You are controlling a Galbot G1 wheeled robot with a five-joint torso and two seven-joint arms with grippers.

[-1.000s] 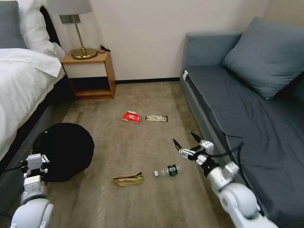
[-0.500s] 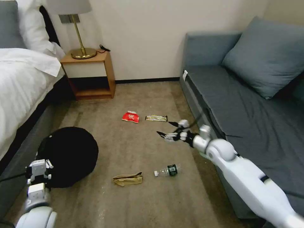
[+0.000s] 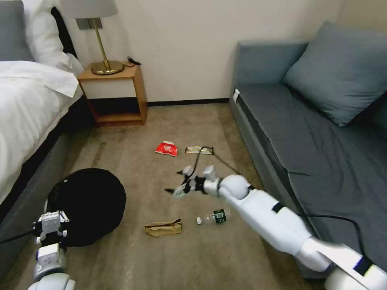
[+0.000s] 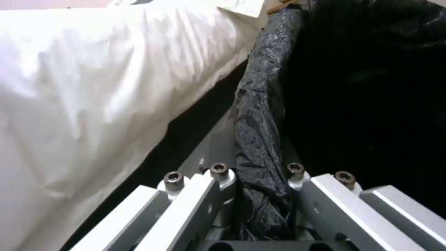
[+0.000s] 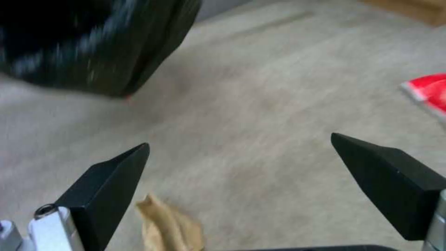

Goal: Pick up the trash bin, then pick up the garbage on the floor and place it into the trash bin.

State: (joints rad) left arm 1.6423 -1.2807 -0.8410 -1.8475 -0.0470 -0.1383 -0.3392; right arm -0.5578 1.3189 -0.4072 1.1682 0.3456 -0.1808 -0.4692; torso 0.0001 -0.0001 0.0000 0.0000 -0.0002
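Observation:
The brown paper bag [image 3: 163,228] lies flat with long creases [image 3: 167,224], so it will stick straight out from my right gripper while I carry it.
The trash bin [image 3: 86,205], round and lined with a black bag, is at the left beside the bed. My left gripper [image 3: 51,228] is at its near rim; in the left wrist view the left gripper [image 4: 257,170] is shut on the crinkly black rim of the trash bin [image 4: 362,87]. My right gripper [image 3: 174,182] hangs open over the carpet, between the red-white packet [image 3: 166,149] and the brown paper bag [image 3: 163,228]. The bar wrapper [image 3: 198,150] and the bottle [image 3: 213,216] lie nearby. In the right wrist view the right gripper [image 5: 239,139] is open, with the brown paper bag [image 5: 169,226], red packet [image 5: 430,92] and bin [image 5: 93,45] in sight.
A white-sheeted bed [image 3: 28,104] runs along the left. A wooden nightstand [image 3: 117,94] with a brass lamp [image 3: 105,66] stands at the back wall. A grey sofa [image 3: 322,133] lines the right side. Beige carpet [image 3: 169,274] lies between them.
My right arm has swung left from beside the sofa to over the middle of the carpet, still open. The left gripper and the bin have shifted slightly nearer to me.

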